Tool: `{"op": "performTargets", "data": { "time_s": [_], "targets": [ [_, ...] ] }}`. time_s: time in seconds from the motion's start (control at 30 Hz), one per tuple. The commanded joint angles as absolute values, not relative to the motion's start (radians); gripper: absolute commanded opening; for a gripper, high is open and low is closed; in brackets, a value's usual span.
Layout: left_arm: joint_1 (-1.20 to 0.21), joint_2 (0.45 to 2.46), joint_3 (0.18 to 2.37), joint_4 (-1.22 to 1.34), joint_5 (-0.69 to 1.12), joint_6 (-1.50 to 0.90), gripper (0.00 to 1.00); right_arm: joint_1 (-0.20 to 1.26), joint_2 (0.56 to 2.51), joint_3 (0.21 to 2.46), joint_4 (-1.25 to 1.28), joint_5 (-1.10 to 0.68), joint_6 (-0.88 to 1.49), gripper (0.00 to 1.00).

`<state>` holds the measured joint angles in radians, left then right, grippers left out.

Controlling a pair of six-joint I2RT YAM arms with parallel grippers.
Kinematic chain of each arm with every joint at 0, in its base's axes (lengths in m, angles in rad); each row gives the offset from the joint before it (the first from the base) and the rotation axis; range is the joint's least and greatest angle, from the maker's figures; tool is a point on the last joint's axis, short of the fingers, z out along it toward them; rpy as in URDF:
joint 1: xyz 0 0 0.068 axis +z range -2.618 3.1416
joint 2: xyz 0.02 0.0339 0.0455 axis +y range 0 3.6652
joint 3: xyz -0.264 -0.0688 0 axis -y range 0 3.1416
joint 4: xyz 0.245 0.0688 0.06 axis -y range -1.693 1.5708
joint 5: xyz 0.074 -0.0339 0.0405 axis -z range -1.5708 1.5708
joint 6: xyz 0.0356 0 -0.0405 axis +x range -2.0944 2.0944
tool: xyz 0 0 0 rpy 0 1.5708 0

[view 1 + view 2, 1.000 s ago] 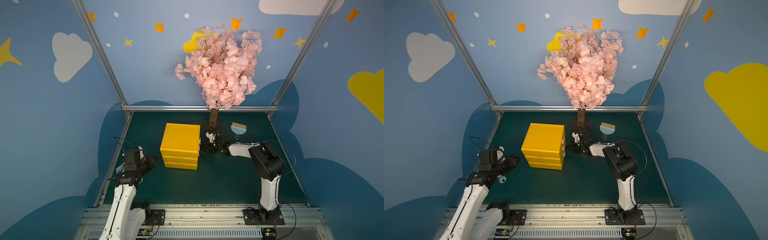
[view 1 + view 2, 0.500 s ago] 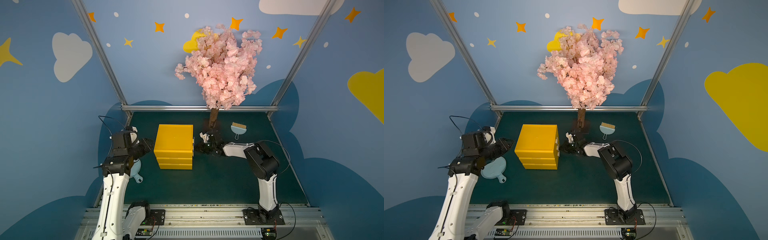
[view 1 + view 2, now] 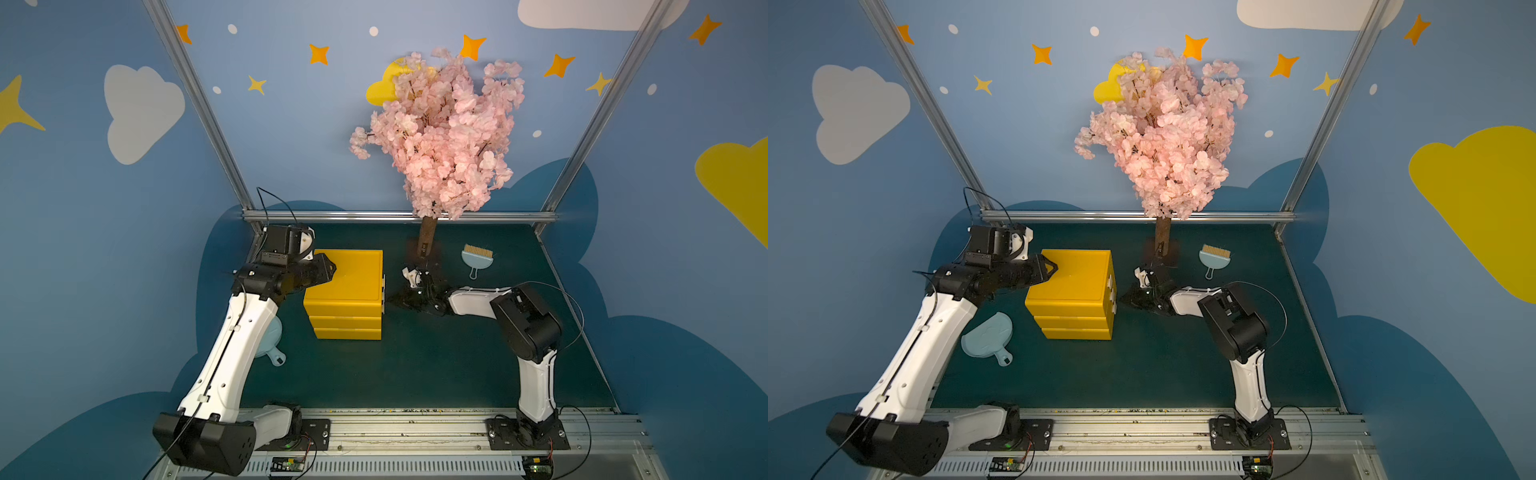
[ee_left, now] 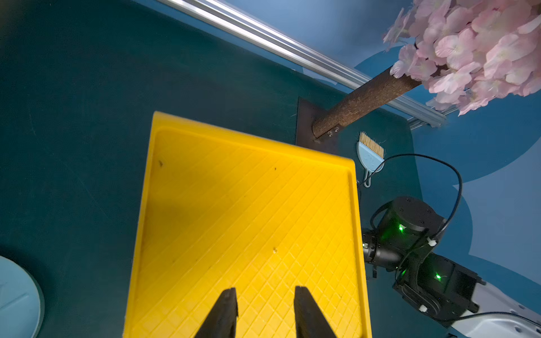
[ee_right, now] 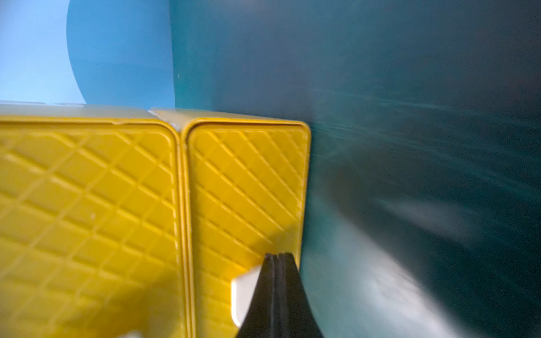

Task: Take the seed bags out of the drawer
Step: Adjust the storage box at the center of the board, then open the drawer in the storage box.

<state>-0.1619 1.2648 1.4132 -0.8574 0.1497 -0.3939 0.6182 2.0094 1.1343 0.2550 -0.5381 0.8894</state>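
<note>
My right gripper should rise from the bottom drawer's tab (image 5: 245,293), where it's shut, then open and grip the top drawer's tab (image 3: 1110,281) while my left gripper steadies the cube.
The yellow three-drawer cube (image 3: 347,286) stands left of the table's middle, with its drawer fronts facing right. The drawer (image 3: 381,281) on top is pushed in, so the seed bags are hidden. My left gripper (image 3: 329,266) hovers over the cube's left top edge. In the left wrist view this gripper (image 4: 265,295) is open, with only the cube's ribbed top (image 4: 248,204) between its jaws. My right gripper (image 3: 1127,298) reaches to the drawer fronts. In the right wrist view it (image 5: 276,255) is shut, with its tips beside a white handle tab (image 5: 243,295). I cannot tell which drawer that tab belongs to.
A pink blossom tree (image 3: 426,243) stands on its base plate behind the right gripper. A light-blue brush (image 3: 477,257) lies to the right of the trunk. A light-blue dustpan (image 3: 988,338) lies under the left arm. An aluminium rail (image 3: 395,216) closes the back.
My left arm rose from low beside the cube to the cube's top, and its jaws widened. The cube shifted a little left. My right gripper followed it, still shut.
</note>
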Motion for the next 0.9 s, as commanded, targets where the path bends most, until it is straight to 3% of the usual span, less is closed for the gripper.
{"op": "performTargets", "data": {
  "time_s": [0.0, 0.17, 0.33, 0.57, 0.87],
  "targets": [
    [-0.198, 1.306, 1.484, -0.953, 0.040, -0.317, 0.42, 0.565, 1.883, 1.083, 0.221, -0.534, 0.837, 0.13],
    [-0.262, 1.390, 1.580, -1.048, -0.076, -0.255, 0.49, 0.526, 1.733, 0.990, 0.199, -0.544, 0.812, 0.47],
    [-0.326, 1.468, 1.652, -1.125, -0.173, -0.217, 0.55, 0.522, 1.592, 0.950, 0.195, -0.571, 0.817, 0.65],
    [-0.351, 1.500, 1.666, -1.136, -0.180, -0.216, 0.58, 0.534, 1.547, 0.940, 0.327, -0.673, 0.935, 0.71],
    [-0.351, 1.521, 1.639, -1.123, -0.159, -0.225, 0.60, 0.603, 1.675, 0.976, 0.575, -0.720, 1.103, 0.75]
  ]
}}
